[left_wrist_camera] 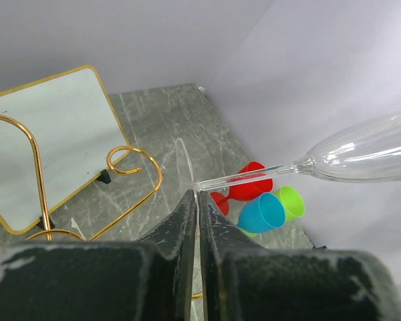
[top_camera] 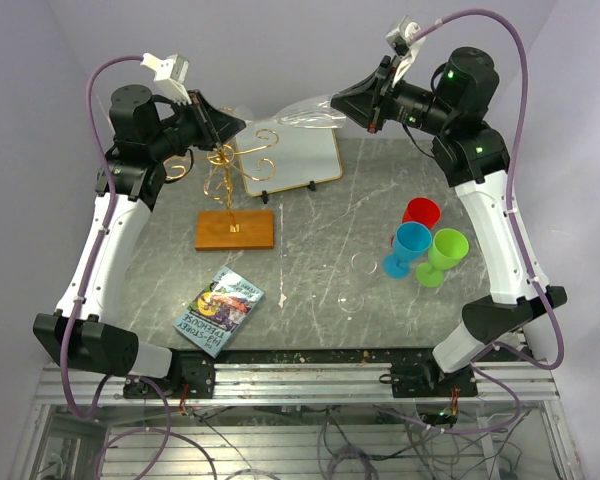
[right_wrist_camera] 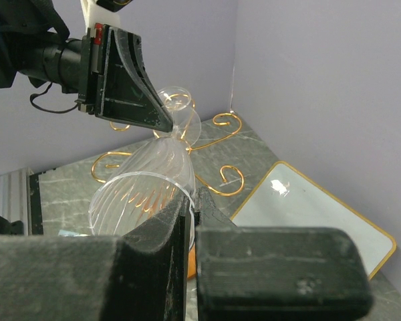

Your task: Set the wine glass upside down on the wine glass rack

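The wine glass's rim (right_wrist_camera: 142,175) is held tight by my right gripper, so that gripper should open first. My left gripper should then turn the wine glass's bowl down and bring its foot to the rack (top_camera: 267,137).
The clear wine glass (top_camera: 305,115) hangs on its side in the air at the back of the table, held between both arms. My left gripper (top_camera: 242,125) is shut on its flat foot (left_wrist_camera: 184,167); the stem and bowl (left_wrist_camera: 367,150) run off to the right. My right gripper (top_camera: 335,105) is shut on the rim of the bowl (right_wrist_camera: 154,180). The wine glass rack (top_camera: 225,170), gold wire scrolls on an orange-brown wooden base (top_camera: 235,230), stands just below the left gripper. Its curls (left_wrist_camera: 137,160) (right_wrist_camera: 230,177) show under the glass in both wrist views.
A white gold-framed board (top_camera: 290,160) leans behind the rack. Red (top_camera: 421,213), blue (top_camera: 408,247) and green (top_camera: 443,255) plastic goblets cluster at the right. A book (top_camera: 218,311) lies near the front left. Something clear (top_camera: 352,298) lies near the middle front.
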Motion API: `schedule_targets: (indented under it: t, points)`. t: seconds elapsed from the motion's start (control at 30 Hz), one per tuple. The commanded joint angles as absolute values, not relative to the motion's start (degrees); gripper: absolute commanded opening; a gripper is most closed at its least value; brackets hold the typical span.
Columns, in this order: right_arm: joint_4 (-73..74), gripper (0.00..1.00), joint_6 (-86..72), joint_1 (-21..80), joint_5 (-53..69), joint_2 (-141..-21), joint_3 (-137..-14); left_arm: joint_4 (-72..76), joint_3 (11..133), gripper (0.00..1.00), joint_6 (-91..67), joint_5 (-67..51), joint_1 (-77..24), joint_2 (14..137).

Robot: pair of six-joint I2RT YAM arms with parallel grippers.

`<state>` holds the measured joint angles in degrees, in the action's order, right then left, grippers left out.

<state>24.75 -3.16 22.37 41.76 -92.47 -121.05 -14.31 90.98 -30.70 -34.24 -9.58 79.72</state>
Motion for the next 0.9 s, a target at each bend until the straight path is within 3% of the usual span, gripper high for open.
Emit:
schedule_targets:
  t: [0.0,0.1,0.5,0.87]
  points:
    - [24.0,0.0,-2.3,22.41,41.31,-92.62,-120.56,-11.39,90.55,0.08,-31.46,-36.2,-8.96,78.56]
    - [23.98,0.02,-2.16,22.41,41.23,-92.46,-120.18,-10.13,89.91,0.07,-31.4,-36.49,-8.88,78.2]
    - [28.62,0.52,5.54,22.37,33.83,-90.92,-120.33,-11.97,90.89,0.07,-25.77,-32.36,-4.28,75.89]
    - [32.68,0.62,10.06,22.32,23.7,-89.07,-120.95,-25.23,99.12,0.07,-3.67,-16.82,1.0,72.1]
